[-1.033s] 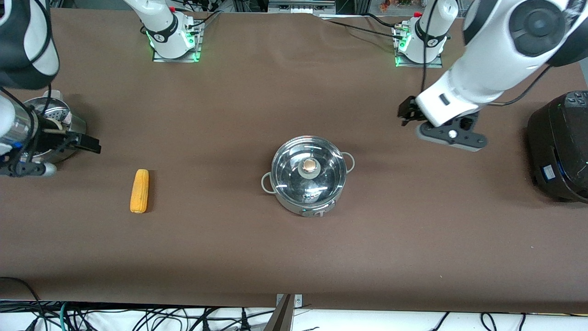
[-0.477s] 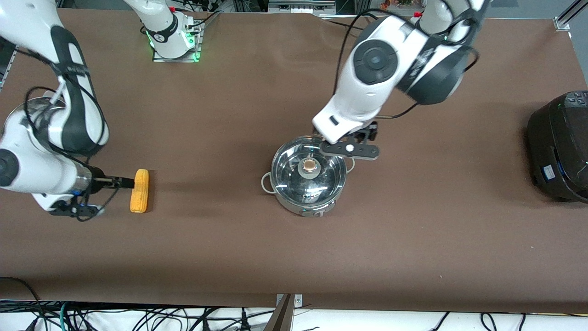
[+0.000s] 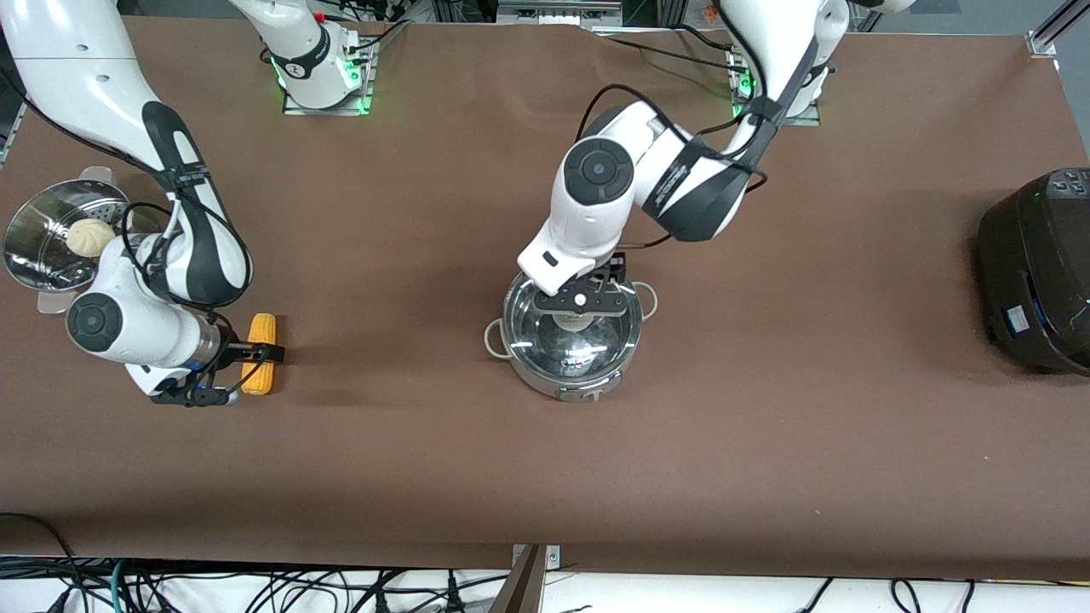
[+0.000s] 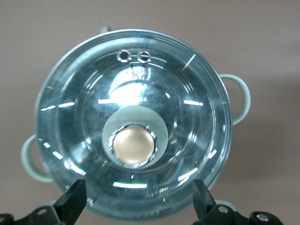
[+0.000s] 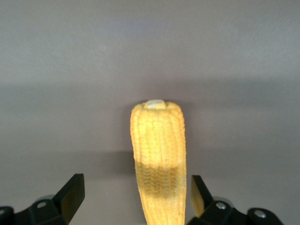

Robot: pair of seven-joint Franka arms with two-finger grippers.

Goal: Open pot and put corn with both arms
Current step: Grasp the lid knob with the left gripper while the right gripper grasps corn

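Observation:
I should expect the steel pot (image 3: 568, 386) to be empty when I take the lid off, because I can see only shiny steel through the glass lid (image 3: 574, 351).
The steel pot (image 3: 569, 385) stands mid-table with its glass lid (image 3: 596, 345) on it. My left gripper (image 3: 579, 317) hangs open just over the lid. In the left wrist view the tan knob (image 4: 134, 144) lies a little ahead of the gap of the left gripper (image 4: 138, 202), whose black fingers (image 4: 74, 198) stand wide apart and touch nothing. The yellow corn (image 3: 261, 328) lies on the table toward the right arm's end. My right gripper (image 3: 255, 353) is open and low around it. In the right wrist view the corn (image 5: 158, 150) lies between the fingers of the right gripper (image 5: 136, 194), close to one finger (image 5: 200, 193).
A perforated steel steamer pot (image 3: 34, 247) with a white bun (image 3: 89, 236) stands at the right arm's end of the table, close to the right arm's elbow. A large black cooker (image 3: 1035, 268) stands at the left arm's end.
The left arm swung in from the cooker's side and lowered its gripper over the lid knob. The right gripper moved from beside the steamer pot down to the corn and now straddles it.

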